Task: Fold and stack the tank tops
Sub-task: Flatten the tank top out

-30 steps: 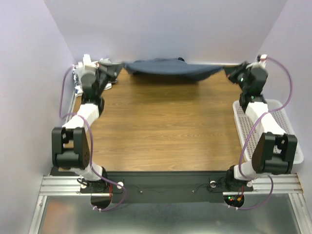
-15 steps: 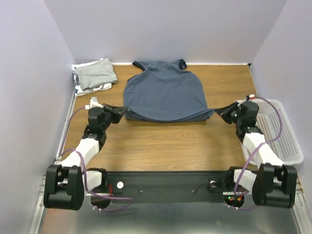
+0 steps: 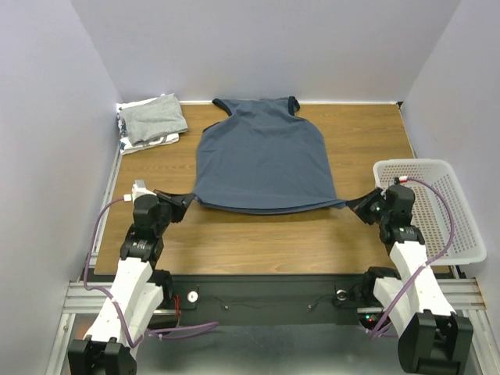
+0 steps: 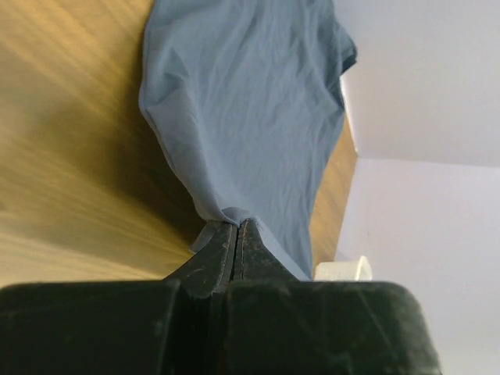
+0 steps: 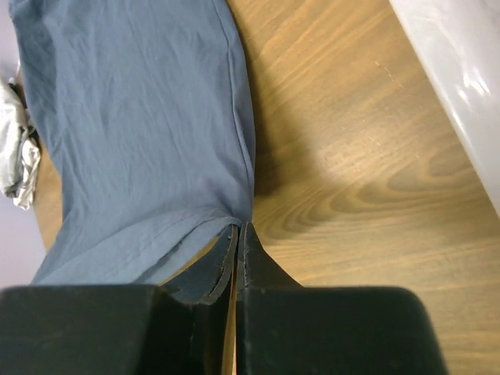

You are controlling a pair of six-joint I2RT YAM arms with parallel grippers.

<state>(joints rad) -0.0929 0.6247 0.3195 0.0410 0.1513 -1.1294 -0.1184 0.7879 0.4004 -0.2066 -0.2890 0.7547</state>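
The blue tank top's armhole trim (image 3: 211, 126) is partly tucked under, so the robot should first lower the tank top's hem, and then its left gripper should straighten the tank top's side edge (image 3: 198, 161) up to that armhole.
The slate-blue tank top (image 3: 264, 152) lies spread flat on the wooden table, neckline toward the back wall, hem toward me. My left gripper (image 3: 188, 198) is shut on its near-left hem corner (image 4: 226, 215). My right gripper (image 3: 349, 205) is shut on the near-right hem corner (image 5: 234, 219). The hem between them hangs slightly lifted off the wood. A light grey tank top (image 3: 155, 116) lies folded at the back left, on top of a black-and-white patterned one (image 3: 125, 139).
A white mesh basket (image 3: 453, 199) stands at the table's right edge, just beside my right arm. Lavender walls close in the back and both sides. Bare wood (image 3: 266, 234) stretches between the blue hem and the arm bases.
Both grippers pulled the blue tank top from the back wall toward me, laying it out flat. The arms have drawn back low near the front edge.
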